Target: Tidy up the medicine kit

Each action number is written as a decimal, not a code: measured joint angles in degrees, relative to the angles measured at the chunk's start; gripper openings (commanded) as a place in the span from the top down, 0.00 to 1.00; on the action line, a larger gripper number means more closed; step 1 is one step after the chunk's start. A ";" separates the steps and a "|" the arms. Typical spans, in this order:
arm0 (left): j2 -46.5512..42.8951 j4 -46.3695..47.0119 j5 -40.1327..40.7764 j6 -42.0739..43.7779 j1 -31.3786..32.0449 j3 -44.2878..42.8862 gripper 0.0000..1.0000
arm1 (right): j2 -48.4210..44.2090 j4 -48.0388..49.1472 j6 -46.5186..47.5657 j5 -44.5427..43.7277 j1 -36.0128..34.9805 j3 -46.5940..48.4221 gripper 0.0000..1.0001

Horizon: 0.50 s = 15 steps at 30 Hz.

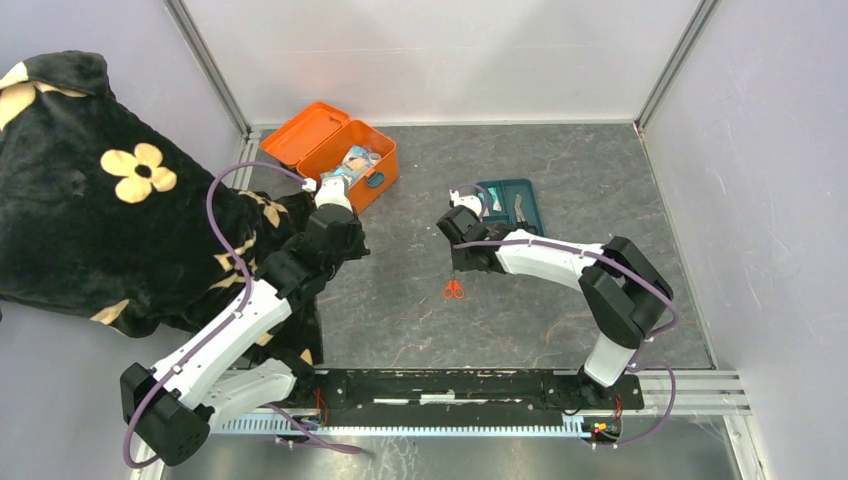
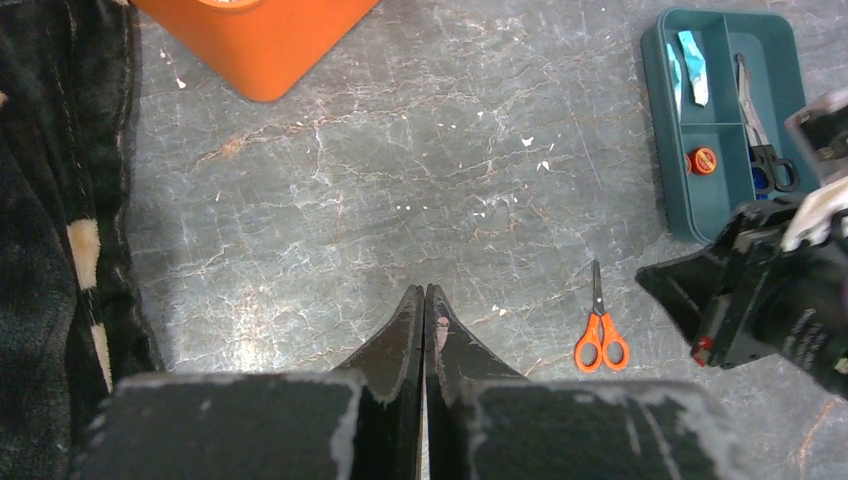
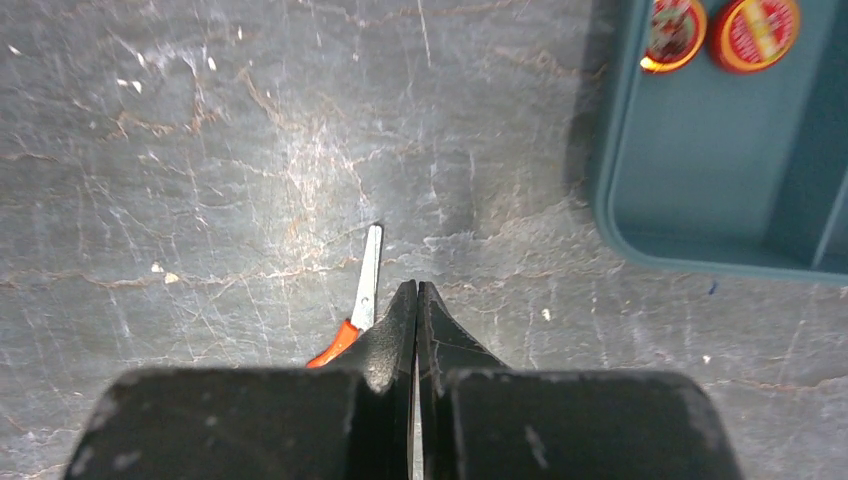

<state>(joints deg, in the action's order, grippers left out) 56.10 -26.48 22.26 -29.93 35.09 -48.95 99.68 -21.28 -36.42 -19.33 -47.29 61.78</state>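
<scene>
Next, I lift my right gripper clear and open it wide before taking them (image 1: 454, 288), because its fingers are closed beside the blade of the orange-handled scissors (image 3: 369, 275).
The orange medicine kit (image 1: 378, 176) stands open at the back left, lid (image 1: 305, 130) flung back, with pale packets inside. One corner of it shows in the left wrist view (image 2: 265, 40). My left gripper (image 1: 340, 238) is shut and empty, held above the floor just in front of the kit; its fingertips (image 2: 425, 292) meet over bare floor. My right gripper (image 1: 458, 255) is shut and empty, its tips (image 3: 416, 288) just right of the blade of the orange-handled scissors (image 3: 368, 275), which lie flat on the floor (image 1: 454, 288).
A flat teal tray (image 1: 528, 187) lies right of centre and holds packets (image 2: 690, 55), black-handled scissors (image 2: 765, 150) and red round tins (image 3: 755, 30). A black flowered blanket (image 1: 100, 200) covers the left side. My right arm (image 2: 770, 290) shows in the left wrist view.
</scene>
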 measured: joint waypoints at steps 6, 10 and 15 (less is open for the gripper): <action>0.96 0.04 -0.42 0.00 0.00 0.22 0.98 | -1.86 1.20 3.80 2.80 2.75 0.02 0.78; 1.75 0.35 -1.44 0.00 0.00 0.44 0.97 | -1.68 1.68 5.25 6.08 3.10 0.02 0.71; 1.77 0.46 -1.88 0.00 0.00 0.81 0.97 | 0.39 2.19 5.44 7.96 1.42 0.39 0.65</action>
<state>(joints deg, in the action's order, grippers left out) 57.87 -26.02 20.38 -29.93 35.09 -48.14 100.07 -19.09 -30.98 -11.38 -45.87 62.17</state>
